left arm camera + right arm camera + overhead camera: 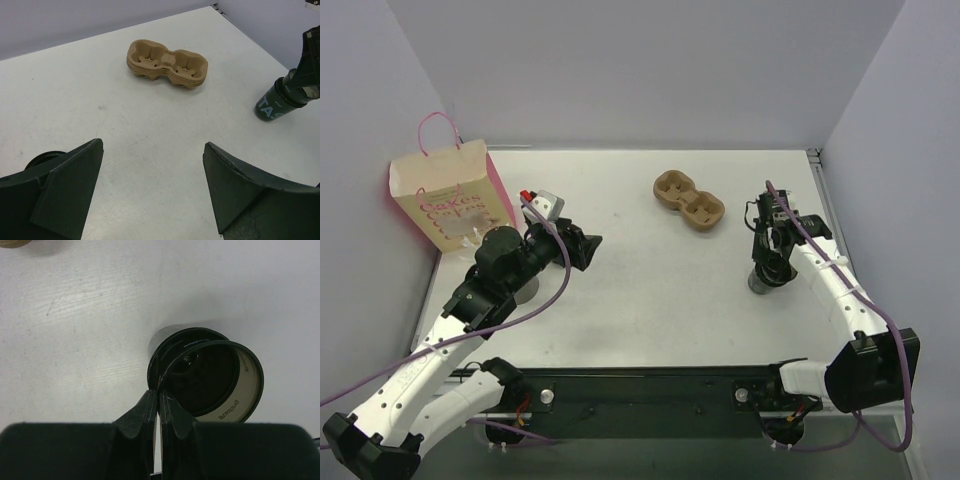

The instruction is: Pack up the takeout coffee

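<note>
The top cup's rim (254,357) is free of the lower cup. My right gripper should keep moving the top cup until it stands in the table's open middle (638,282).
The takeout coffee (527,292) stands half hidden under my left arm; in the left wrist view a separate black lid (45,158) shows on the table, behind the left finger. My left gripper (588,250) (152,146) is open over bare table to the right of that cup, with nothing between its fingers. Across the table, a lidless cup (760,280) (272,102) (212,377) is tilted in the mouth of a dark cup that stands on the tabletop. My right gripper (767,262) (159,392) is shut on its rim.
A tan paper bag (450,195) with pink handles stands at the far left, against the wall. A brown moulded two-cup carrier (689,200) (167,64) lies at the back centre. White walls close in the table (650,290) on three sides.
</note>
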You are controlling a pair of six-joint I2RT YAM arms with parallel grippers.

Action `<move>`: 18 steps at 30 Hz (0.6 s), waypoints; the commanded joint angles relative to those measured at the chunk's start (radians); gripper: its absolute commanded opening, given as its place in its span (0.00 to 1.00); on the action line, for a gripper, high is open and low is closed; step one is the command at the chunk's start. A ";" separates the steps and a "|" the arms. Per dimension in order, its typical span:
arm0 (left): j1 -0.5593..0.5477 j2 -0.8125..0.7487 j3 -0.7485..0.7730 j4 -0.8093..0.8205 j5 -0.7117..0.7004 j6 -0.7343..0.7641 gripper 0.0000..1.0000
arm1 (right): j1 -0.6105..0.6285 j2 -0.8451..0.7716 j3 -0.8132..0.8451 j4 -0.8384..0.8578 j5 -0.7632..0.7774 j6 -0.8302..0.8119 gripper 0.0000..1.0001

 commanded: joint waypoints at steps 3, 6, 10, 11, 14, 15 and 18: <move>-0.005 -0.003 0.015 0.049 0.014 0.007 0.91 | 0.048 -0.047 0.089 -0.094 0.095 0.003 0.00; -0.005 -0.012 0.013 0.047 -0.003 0.010 0.91 | 0.093 -0.036 0.152 -0.149 0.182 0.008 0.00; -0.005 -0.025 0.008 0.049 -0.019 0.014 0.91 | 0.140 -0.042 0.218 -0.182 0.201 0.013 0.00; -0.005 -0.028 0.011 0.047 -0.023 0.014 0.91 | 0.151 -0.042 0.229 -0.183 0.204 0.008 0.00; -0.005 -0.048 0.011 0.042 -0.052 0.019 0.91 | 0.211 -0.044 0.272 -0.191 0.212 0.003 0.00; -0.005 -0.055 0.007 0.042 -0.051 0.022 0.90 | 0.229 -0.036 0.281 -0.191 0.210 0.000 0.00; -0.004 -0.091 -0.001 0.049 -0.124 0.031 0.91 | 0.311 -0.006 0.315 -0.192 0.201 0.005 0.00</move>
